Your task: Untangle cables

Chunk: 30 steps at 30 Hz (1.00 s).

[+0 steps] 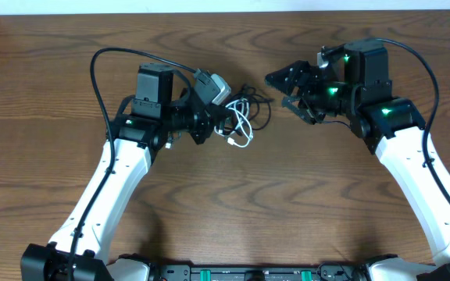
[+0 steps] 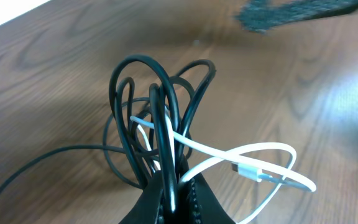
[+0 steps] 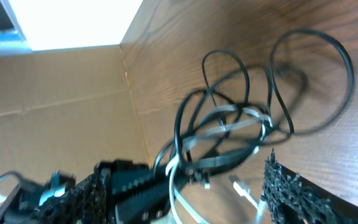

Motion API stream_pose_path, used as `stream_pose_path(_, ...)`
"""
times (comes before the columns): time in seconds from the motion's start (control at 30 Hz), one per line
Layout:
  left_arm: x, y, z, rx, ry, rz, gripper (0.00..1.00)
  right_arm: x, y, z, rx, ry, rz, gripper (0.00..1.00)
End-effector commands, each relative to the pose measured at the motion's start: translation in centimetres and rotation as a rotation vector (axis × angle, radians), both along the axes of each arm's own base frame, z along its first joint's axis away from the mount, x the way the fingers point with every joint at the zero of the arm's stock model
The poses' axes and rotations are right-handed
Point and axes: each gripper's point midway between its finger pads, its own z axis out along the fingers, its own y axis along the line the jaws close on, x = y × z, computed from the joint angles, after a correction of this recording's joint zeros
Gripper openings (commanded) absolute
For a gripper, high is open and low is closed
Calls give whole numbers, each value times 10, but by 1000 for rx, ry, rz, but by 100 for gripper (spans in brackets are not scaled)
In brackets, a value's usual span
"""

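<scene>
The robot should carry the black loops bunched in the left gripper (image 1: 250, 97) across so that the right gripper can clamp their tops (image 2: 199, 66), because the loops sit short of the right gripper.
The cables (image 1: 244, 109) form a tangled bundle of black loops with one short white cord (image 1: 241, 131), held up above the table. In the left wrist view the black loops (image 2: 157, 106) rise straight out of my left gripper (image 2: 178, 182), which is shut on a black strand. The white cord and its plug (image 2: 248, 170) trail off to the right. My left gripper (image 1: 222, 119) sits at the bundle's left side. My right gripper (image 1: 280, 92) hovers just right of the bundle, open and holding nothing. In the right wrist view the tangle (image 3: 241, 118) lies ahead of my right gripper (image 3: 185, 174), whose fingers (image 3: 291, 193) stand wide apart.
The wooden table (image 1: 225, 203) spreads all around the bundle. A cardboard wall (image 3: 61, 93) stands beyond the table's edge in the right wrist view. Thick black wires (image 1: 100, 62) run along both arms.
</scene>
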Motion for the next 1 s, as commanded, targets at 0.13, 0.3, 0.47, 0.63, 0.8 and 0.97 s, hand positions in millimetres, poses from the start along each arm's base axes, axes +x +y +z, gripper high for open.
stream_pose_path(0.13, -42, -45, 25, -94, -136, -307, 8, 4, -2, 3, -23, -15, -38, 74)
stream_pose_path(0.3, -51, -59, 28, -96, -184, -366, 8, -5, 6, -1, -34, 9, -14, 57)
stream_pose_path(0.47, -46, -60, 33, -100, -221, -364, 7, -15, 9, -13, -75, 58, -11, 55)
stream_pose_path(0.63, -29, -51, 19, 4, -231, -267, 8, -17, 8, -16, -89, 67, -14, 55)
stream_pose_path(0.8, -8, -34, 5, 133, -239, -144, 7, -19, 7, -19, -99, 69, -6, 55)
stream_pose_path(0.97, -12, -38, 8, 100, -231, -163, 8, -19, 8, -19, -100, 70, -5, 55)
